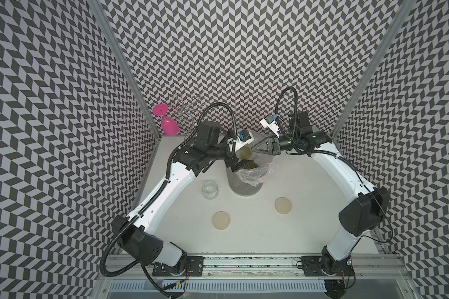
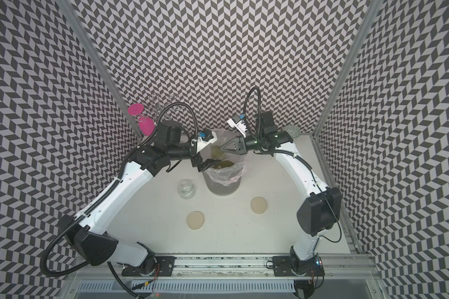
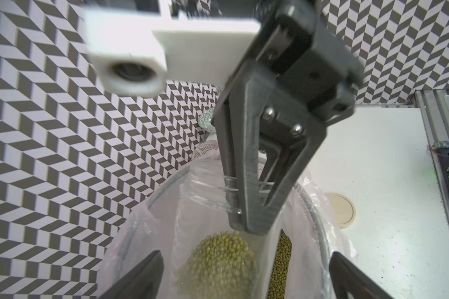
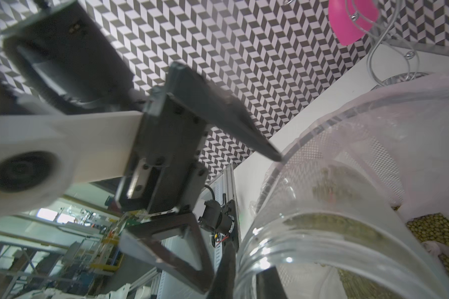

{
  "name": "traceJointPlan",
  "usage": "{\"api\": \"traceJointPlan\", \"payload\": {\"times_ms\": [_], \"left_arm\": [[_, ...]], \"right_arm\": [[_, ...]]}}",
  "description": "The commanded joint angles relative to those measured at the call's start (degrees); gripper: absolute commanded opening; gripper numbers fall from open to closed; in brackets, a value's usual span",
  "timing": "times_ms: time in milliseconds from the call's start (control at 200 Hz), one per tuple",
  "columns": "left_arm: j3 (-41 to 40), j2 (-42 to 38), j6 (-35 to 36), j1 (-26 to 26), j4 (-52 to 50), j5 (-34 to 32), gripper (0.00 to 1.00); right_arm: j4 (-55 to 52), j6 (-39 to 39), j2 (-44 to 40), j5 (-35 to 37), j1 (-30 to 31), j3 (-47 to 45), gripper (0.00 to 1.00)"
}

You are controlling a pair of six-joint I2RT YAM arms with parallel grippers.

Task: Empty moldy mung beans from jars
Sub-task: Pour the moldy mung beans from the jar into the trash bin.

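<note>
Next, my left gripper takes hold of the jar's base and tips the jar, because beans are in the jar's bottom while my right gripper holds the jar by its rim.
A clear jar with moldy mung beans in its bottom hangs tilted over the lined bin. My right gripper is shut on its rim, one finger inside the glass and one outside. The jar's base lies between the spread fingers of my left gripper, which is open and apart from the glass. More beans lie in the bin's liner. A second jar stands on the table left of the bin, with no beans showing inside. Two cream lids lie in front.
A pink glass hangs upside down on a wire rack at the back left corner. A patterned bowl sits at the back right behind my right arm. The plastic liner drapes over the bin's front rim.
</note>
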Motion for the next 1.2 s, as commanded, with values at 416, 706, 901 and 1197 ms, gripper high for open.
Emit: {"api": "traceJointPlan", "payload": {"times_ms": [416,706,901,1197], "left_arm": [[-4.8,-6.57,-59.93,2.73,12.25,-1.67,0.99],[-18.79,-10.72,-93.45,3.31,30.52,1.79,1.0],[-22.98,-10.72,-105.76,3.34,45.79,5.77,1.0],[-27.89,-8.8,-116.94,3.4,61.76,7.22,1.0]], "right_arm": [[47.24,25.23,-10.31,2.48,-0.91,-17.65,0.0],[58.49,27.44,-15.52,9.43,3.28,-23.87,0.0],[61.91,26.66,-16.95,12.72,6.9,-25.55,0.0],[62.81,22.98,-17.52,14.86,11.3,-27.58,0.0]]}}
